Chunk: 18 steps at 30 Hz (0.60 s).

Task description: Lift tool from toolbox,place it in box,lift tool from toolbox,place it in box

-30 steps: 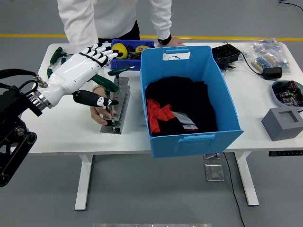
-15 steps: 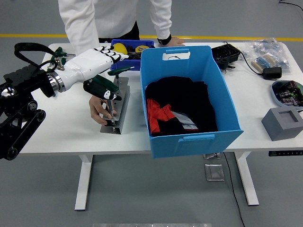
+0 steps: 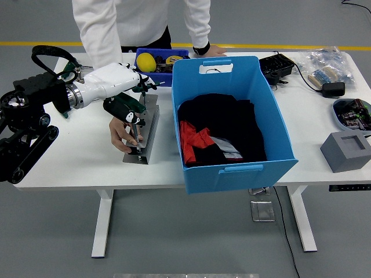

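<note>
The green-handled tool (image 3: 131, 105) will slide up and out when the robot lifts, because the tool's thin shaft (image 3: 137, 134) stands straight down into the grey metal tool stand.
My left hand (image 3: 138, 98), white with a black thumb, reaches from the left over the grey metal tool stand (image 3: 148, 131). Its fingers (image 3: 142, 83) lie over a green-handled tool (image 3: 135, 104) standing in the stand, and the thumb is drawn in below the handle, so the hand is partly closed. A person's hand (image 3: 120, 134) steadies the foot of the stand. Behind it stands a small blue toolbox (image 3: 162, 52) with yellow items. The large blue box (image 3: 233, 168), holding black and red cloth, stands just right of the stand. My right arm is out of view.
The person stands at the far side with the other hand (image 3: 212, 51) flat on the table behind the box. More green-handled tools (image 3: 71, 67) lie at the far left. At the right are a black device (image 3: 275, 66), a bag (image 3: 326, 59), a dish (image 3: 352, 112) and a grey block (image 3: 348, 152).
My left hand has swung away from the camera and down to the stand, now lying over the green handle. The person's hands, the stand and the blue box have stayed put.
</note>
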Each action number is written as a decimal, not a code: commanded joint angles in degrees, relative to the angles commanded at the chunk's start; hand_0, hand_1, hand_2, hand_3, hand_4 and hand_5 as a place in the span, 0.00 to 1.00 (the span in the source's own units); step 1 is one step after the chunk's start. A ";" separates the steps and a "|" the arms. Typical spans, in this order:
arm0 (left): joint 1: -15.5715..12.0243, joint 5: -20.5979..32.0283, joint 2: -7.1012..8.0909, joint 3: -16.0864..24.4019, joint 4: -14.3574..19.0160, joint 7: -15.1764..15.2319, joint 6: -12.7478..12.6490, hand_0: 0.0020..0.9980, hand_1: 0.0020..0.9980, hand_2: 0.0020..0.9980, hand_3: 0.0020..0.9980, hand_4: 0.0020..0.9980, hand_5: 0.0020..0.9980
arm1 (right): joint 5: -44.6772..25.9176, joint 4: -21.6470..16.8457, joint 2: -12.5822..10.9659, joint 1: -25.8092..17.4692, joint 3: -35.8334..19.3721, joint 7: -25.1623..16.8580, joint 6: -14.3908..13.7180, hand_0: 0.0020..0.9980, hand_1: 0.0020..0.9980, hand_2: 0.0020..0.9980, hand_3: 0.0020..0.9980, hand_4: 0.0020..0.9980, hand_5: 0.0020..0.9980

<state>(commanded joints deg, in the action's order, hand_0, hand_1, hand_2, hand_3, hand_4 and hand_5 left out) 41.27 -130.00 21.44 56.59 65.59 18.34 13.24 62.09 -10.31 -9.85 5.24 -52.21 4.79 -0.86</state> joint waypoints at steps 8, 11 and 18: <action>0.17 0.00 -0.87 0.26 -2.06 -0.29 0.16 0.58 0.46 0.49 0.71 1.00 0.48 | -0.08 0.00 0.00 0.05 0.00 -0.06 -0.04 0.69 0.69 0.78 0.66 0.89 0.74; 0.44 0.00 -1.14 0.39 -2.80 -0.27 0.06 0.48 0.39 0.39 0.65 1.00 0.48 | -0.18 0.00 -0.03 0.07 0.10 -0.09 -0.05 0.69 0.69 0.78 0.66 0.89 0.74; 1.18 0.00 -1.62 0.63 -4.93 -0.43 0.37 0.47 0.37 0.37 0.59 1.00 0.48 | -0.22 0.00 -0.05 0.15 0.13 -0.10 -0.11 0.69 0.69 0.78 0.66 0.89 0.74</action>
<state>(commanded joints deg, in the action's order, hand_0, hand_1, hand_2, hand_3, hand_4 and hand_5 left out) 42.45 -130.00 19.83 57.21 60.66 17.90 13.61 61.87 -10.31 -9.90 5.39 -52.08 4.69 -0.97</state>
